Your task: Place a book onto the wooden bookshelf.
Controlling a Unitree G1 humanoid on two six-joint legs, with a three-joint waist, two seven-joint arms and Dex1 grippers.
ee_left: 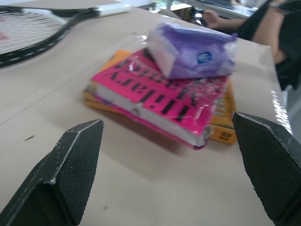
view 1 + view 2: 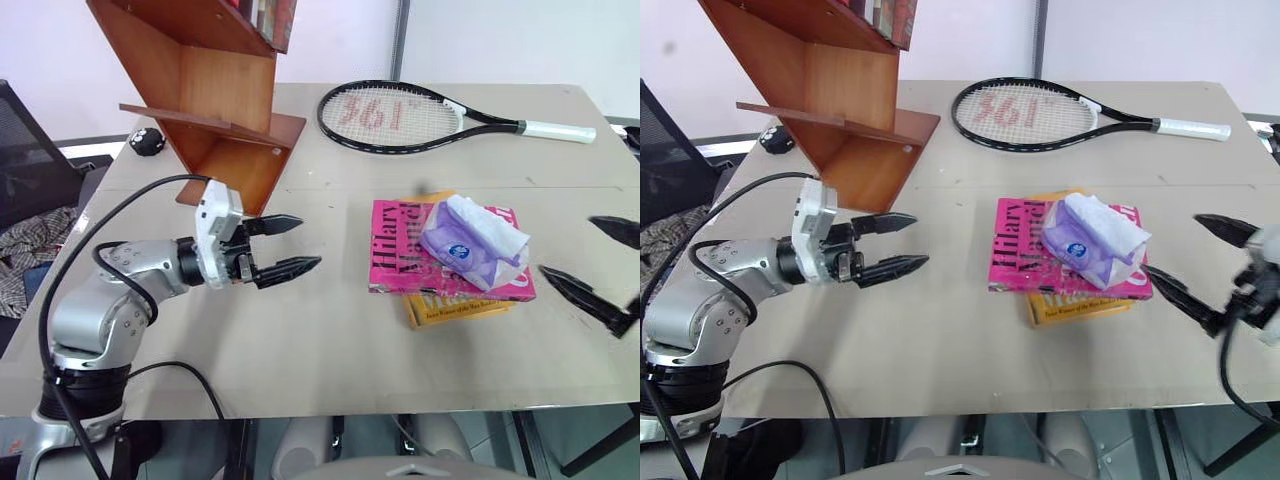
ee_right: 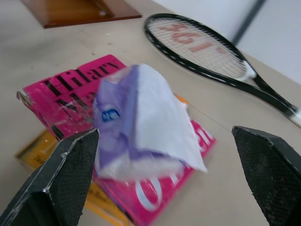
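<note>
The robot should expect more of the pink book's title to be hidden under the tissue pack (image 2: 471,245) when it lifts the pack, since white letters (image 3: 149,194) peek out beside it.
The bright pink book (image 2: 392,255) lies flat on the table, stacked on a yellow-orange book (image 2: 452,309). A purple and white tissue pack (image 2: 472,240) rests on top of the pink cover. The reddish-brown wooden bookshelf (image 2: 215,95) stands at the table's back left. My left gripper (image 2: 288,247) hovers open left of the books, pointing toward them, with nothing between its fingers. My right gripper (image 2: 598,262) is open just right of the stack, also empty. Both wrist views look at the stack, the pink book (image 1: 160,96) between the open fingers.
A black tennis racket (image 2: 410,115) with a white handle lies at the back of the table. A small black ball-like object (image 2: 147,141) sits left of the shelf. A dark chair (image 2: 25,160) stands off the table's left edge. A person's arm (image 1: 277,28) shows beyond the table.
</note>
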